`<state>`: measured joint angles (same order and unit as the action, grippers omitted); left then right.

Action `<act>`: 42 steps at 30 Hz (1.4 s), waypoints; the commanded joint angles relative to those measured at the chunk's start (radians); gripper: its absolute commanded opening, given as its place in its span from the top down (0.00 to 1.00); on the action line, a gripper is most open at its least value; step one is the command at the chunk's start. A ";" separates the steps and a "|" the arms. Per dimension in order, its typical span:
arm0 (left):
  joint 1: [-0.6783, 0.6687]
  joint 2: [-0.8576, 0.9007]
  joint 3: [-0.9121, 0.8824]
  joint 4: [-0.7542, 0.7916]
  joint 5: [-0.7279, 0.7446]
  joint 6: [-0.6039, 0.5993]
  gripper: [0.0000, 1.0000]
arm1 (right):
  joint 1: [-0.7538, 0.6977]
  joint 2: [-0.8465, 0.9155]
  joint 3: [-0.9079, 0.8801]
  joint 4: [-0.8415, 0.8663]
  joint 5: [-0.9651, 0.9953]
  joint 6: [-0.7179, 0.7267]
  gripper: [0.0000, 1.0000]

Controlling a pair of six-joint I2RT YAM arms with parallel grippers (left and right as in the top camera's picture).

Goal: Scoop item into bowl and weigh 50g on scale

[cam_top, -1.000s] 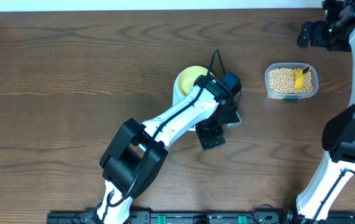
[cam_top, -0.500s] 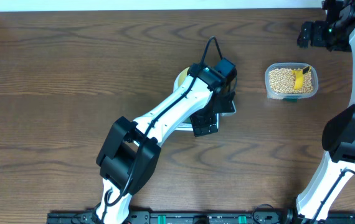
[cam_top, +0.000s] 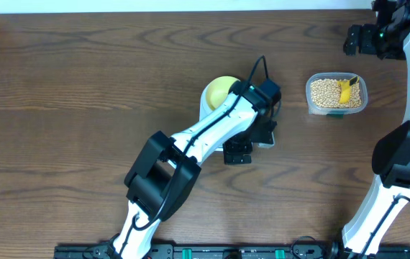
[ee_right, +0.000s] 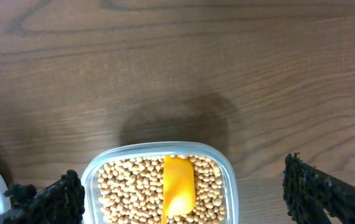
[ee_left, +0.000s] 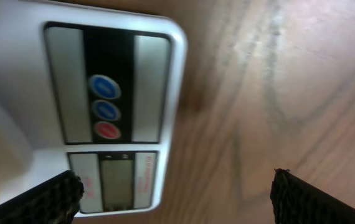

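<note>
The scale's grey display [ee_left: 117, 184] is next to my left gripper's finger, which is off the coloured buttons. I should lift clear, turn my left gripper and move toward the buttons [ee_left: 106, 107].
The white scale [ee_left: 22, 93] shows its grey display [ee_left: 118, 180] and coloured buttons in the left wrist view. In the overhead view the scale [cam_top: 266, 139] lies mostly under my left arm. The pale yellow bowl [cam_top: 219, 89] stands on its far end. My left gripper [cam_top: 237, 152] [ee_left: 177, 199] is open and empty, above the scale's front corner. The tan beans [cam_top: 325, 92] [ee_right: 131, 186] fill a clear container with a yellow scoop [cam_top: 347, 89] [ee_right: 179, 185] lying in them. My right gripper [cam_top: 357, 39] [ee_right: 177, 202] is open and empty, high above the container.
The clear container [cam_top: 336, 109] [ee_right: 159, 148] stands right of the scale on the brown wooden table [cam_top: 83, 86]. A black cable [cam_top: 261, 65] loops from my left wrist over the bowl's side. The right arm's base [cam_top: 403, 162] stands at the front edge, right of centre.
My left gripper swung toward the back and slightly left over the scale's front, then came back toward the front, turning a little. The right arm, the container and the scoop have not moved.
</note>
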<state>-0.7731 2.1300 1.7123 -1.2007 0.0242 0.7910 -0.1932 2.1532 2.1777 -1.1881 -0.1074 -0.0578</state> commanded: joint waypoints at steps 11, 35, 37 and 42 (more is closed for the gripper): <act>-0.002 -0.011 0.149 -0.198 0.439 -0.187 0.01 | -0.004 0.009 0.011 -0.001 0.003 0.012 0.01; -0.013 0.106 0.136 -0.019 0.206 -0.952 0.02 | -0.004 0.009 0.011 -0.001 0.003 0.012 0.01; -0.025 0.097 0.136 0.030 0.170 -1.105 0.02 | -0.004 0.009 0.011 -0.001 0.003 0.012 0.01; -0.022 0.097 0.136 0.056 0.171 -1.248 0.02 | -0.004 0.009 0.011 -0.001 0.003 0.012 0.01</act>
<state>-0.8005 2.2494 1.8500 -1.1442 0.2317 -0.3233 -0.1932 2.1532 2.1777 -1.1881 -0.1074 -0.0578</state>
